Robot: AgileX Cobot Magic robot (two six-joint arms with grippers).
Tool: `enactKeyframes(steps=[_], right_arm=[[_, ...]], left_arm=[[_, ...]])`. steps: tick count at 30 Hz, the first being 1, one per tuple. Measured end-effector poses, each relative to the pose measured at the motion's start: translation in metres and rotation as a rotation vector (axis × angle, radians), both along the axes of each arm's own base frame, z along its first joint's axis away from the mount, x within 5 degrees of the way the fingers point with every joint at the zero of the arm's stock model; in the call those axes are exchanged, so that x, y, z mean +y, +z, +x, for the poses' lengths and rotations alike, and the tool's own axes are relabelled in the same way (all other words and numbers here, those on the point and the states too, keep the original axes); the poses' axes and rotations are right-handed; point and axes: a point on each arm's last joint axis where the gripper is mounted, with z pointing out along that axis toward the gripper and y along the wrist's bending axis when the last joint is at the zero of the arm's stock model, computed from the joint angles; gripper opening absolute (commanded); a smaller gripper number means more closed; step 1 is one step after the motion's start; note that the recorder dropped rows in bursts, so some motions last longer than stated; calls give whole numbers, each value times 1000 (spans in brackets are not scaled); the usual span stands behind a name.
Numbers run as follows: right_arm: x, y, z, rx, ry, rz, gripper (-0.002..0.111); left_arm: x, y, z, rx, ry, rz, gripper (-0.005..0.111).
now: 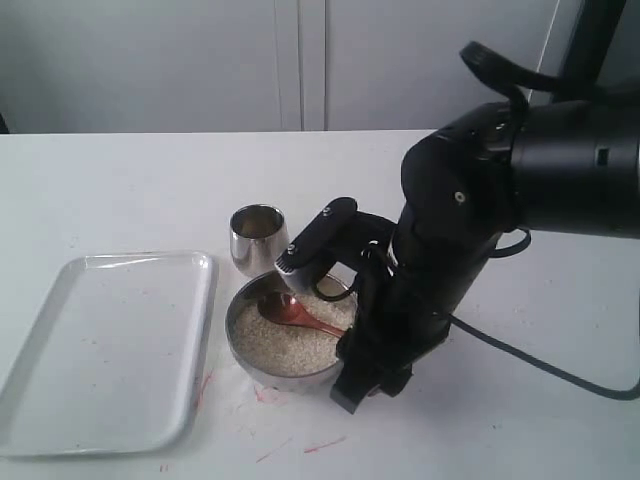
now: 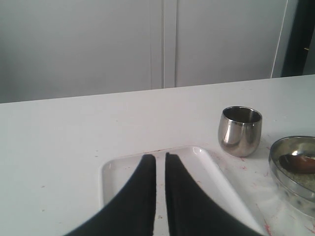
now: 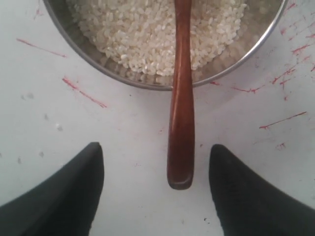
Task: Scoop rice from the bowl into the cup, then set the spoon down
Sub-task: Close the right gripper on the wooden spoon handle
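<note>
The handle's end (image 3: pixel 180 169) points straight in between the open fingers of my right gripper, so I keep moving it toward the bowl until those fingers close on the spoon's handle (image 3: pixel 181 120).
The steel bowl (image 1: pixel 232 318) (image 3: pixel 98 64) holds off-white rice (image 1: pixel 285 345) (image 3: pixel 133 29). The reddish-brown spoon (image 1: pixel 290 312) (image 3: pixel 181 98) lies with its head on the rice, and its handle sticks out over the rim above the table. My right gripper (image 3: pixel 156 146) is open low beside the bowl. The handle's end sits between its fingers, nearer one of them, touching neither. The empty-looking steel cup (image 1: pixel 258 238) (image 2: pixel 239 130) stands just behind the bowl. My left gripper (image 2: pixel 158 156) is shut with only a thin slit, held back in front of the tray and out of sight in the exterior view.
A white rectangular tray (image 1: pixel 100 350) (image 2: pixel 197 157) lies left of the bowl. Red marks streak the white table (image 1: pixel 300 445) around the bowl. The bulky right arm (image 1: pixel 450 230) leans over the bowl's right side. Its cable (image 1: pixel 540 365) hangs in a loop.
</note>
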Motion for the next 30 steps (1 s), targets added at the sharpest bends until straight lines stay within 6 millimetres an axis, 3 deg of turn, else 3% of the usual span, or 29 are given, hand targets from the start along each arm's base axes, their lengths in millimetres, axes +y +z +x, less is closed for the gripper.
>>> enactKeyframes(steps=[7, 20, 30], right_arm=[[0, -14, 6, 12, 12, -57, 59], [0, -23, 11, 3, 7, -85, 59], [2, -36, 13, 36, 6, -107, 48]], left_arm=[[0, 0, 0, 0, 0, 0, 14], [0, 0, 0, 0, 0, 0, 14], [0, 0, 0, 0, 0, 0, 14]])
